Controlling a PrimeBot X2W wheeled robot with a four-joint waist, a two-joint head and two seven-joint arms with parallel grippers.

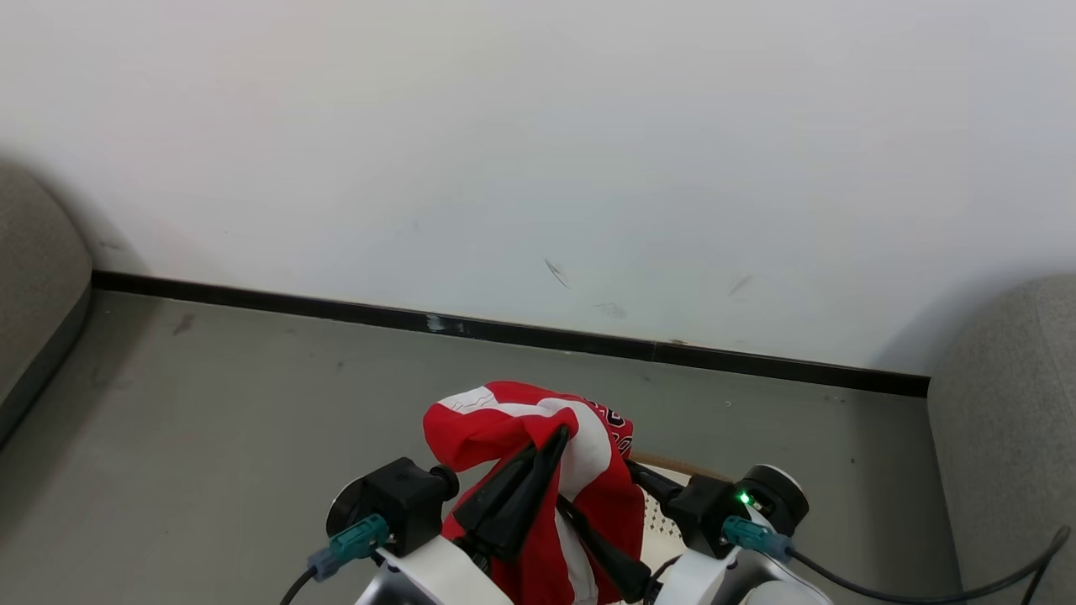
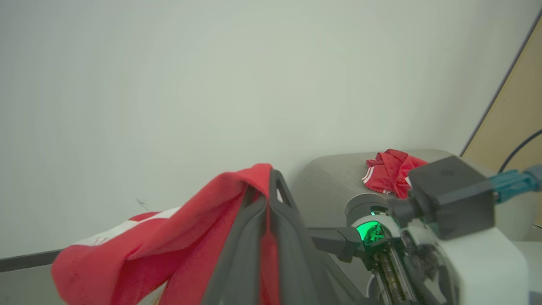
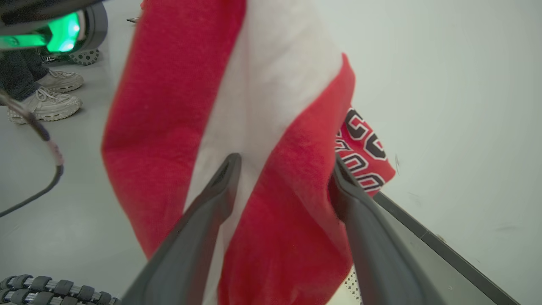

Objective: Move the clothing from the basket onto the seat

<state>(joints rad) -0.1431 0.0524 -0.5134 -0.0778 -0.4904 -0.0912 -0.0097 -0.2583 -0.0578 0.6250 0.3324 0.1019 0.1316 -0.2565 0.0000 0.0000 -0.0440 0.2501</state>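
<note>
The basket's perforated side [image 1: 661,521] next to the hanging red garment [image 1: 619,504] looks free of cloth, so I expect the basket to be empty when I carry the garment away.
A red garment with white panels and dark lettering, part of the clothing [image 1: 521,428], hangs from my left gripper [image 1: 538,470], which is shut on its top fold above the basket. In the left wrist view the pinched left gripper [image 2: 267,199] has red cloth [image 2: 169,237] draped over its left side. My right gripper [image 3: 283,169] is open, with the hanging garment [image 3: 271,106] just beyond and between its spread fingers. A strip of the basket's brown rim [image 1: 672,464] and perforated wall [image 1: 660,528] shows under the arms. Another red garment [image 2: 389,171] lies on the grey seat [image 2: 330,178].
Grey sofa parts stand at the left [image 1: 34,269] and right [image 1: 1009,437] of the head view, with grey floor [image 1: 252,403] and a white wall with a dark skirting [image 1: 504,328] between them. A person's pale shoes [image 3: 46,101] stand on the floor.
</note>
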